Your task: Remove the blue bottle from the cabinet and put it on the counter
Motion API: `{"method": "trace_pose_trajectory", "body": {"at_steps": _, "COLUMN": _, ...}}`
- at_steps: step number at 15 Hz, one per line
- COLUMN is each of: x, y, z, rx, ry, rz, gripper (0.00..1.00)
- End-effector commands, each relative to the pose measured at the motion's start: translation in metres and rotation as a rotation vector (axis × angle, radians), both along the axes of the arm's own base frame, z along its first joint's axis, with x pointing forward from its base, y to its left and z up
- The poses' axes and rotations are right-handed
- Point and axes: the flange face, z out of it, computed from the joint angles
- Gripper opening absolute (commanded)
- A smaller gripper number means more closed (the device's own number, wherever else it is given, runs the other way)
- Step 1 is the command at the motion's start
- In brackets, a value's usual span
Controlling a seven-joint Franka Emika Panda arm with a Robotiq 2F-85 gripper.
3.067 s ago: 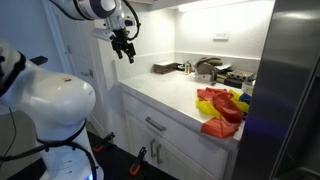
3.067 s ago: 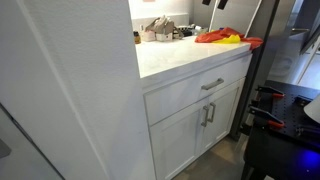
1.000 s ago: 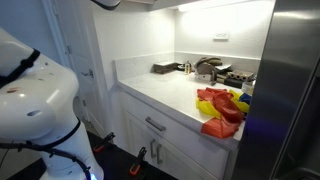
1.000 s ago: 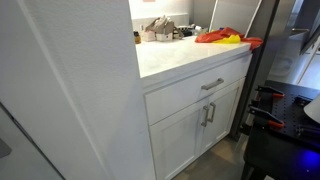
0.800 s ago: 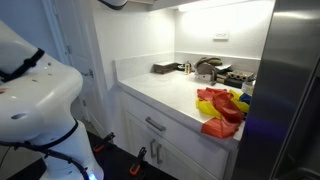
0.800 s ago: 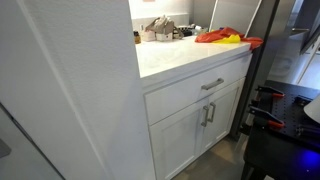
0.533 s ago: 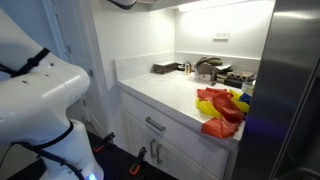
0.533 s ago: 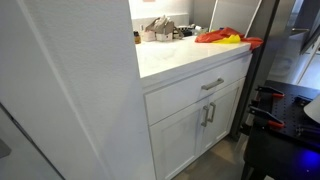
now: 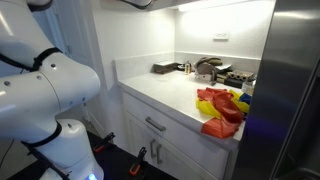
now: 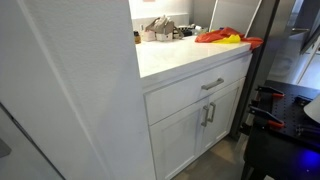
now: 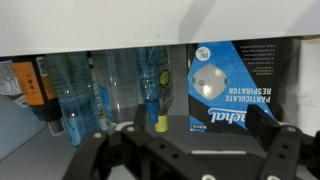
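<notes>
I should keep my gripper's open fingers, which line up with the slim blue bottle's narrow width point(image 11: 151, 72), moving toward its body point(image 11: 151, 88) until they are on both sides of it. Then I should close them.
The wrist view is upside down and looks into the cabinet shelf. Several clear blue bottles stand there. One slim blue bottle point(image 11: 68, 95) has a darker blue cap. Another point(image 11: 150, 72) beside it has a yellow cap. My gripper point(image 11: 190, 152) is open, its black fingers spread wide in front of the shelf, level with the yellow-capped bottle and a blue respirator box point(image 11: 238, 80). It holds nothing. In both exterior views the gripper is above the frame. The white counter point(image 9: 160, 88) also shows from the front point(image 10: 175, 58).
A red-yellow cloth heap point(image 9: 220, 108) lies at the counter's near end, also seen at the back point(image 10: 222, 37). Dark clutter point(image 9: 205, 70) stands by the backsplash. An orange-labelled item point(image 11: 28, 80) stands at the shelf's left. A steel fridge point(image 9: 295, 90) flanks the counter.
The arm has risen out of the top of the exterior view, where the gripper showed three seconds ago. The robot's white body has swung into the foreground. The counter is unchanged.
</notes>
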Motion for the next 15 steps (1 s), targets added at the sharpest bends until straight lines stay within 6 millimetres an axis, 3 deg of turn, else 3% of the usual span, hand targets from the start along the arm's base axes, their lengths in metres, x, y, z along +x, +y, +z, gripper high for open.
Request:
{"method": "trace_pose_trajectory", "body": {"at_steps": 1, "x": 0.024, "y": -0.012, "z": 0.019, "rx": -0.004, "ry": -0.005, "rz": -0.003, "gripper": 1.00}}
{"method": "trace_pose_trajectory", "body": {"at_steps": 15, "x": 0.092, "y": -0.059, "z": 0.016, "rx": 0.036, "ry": 0.057, "rz": -0.062, "gripper": 1.00}}
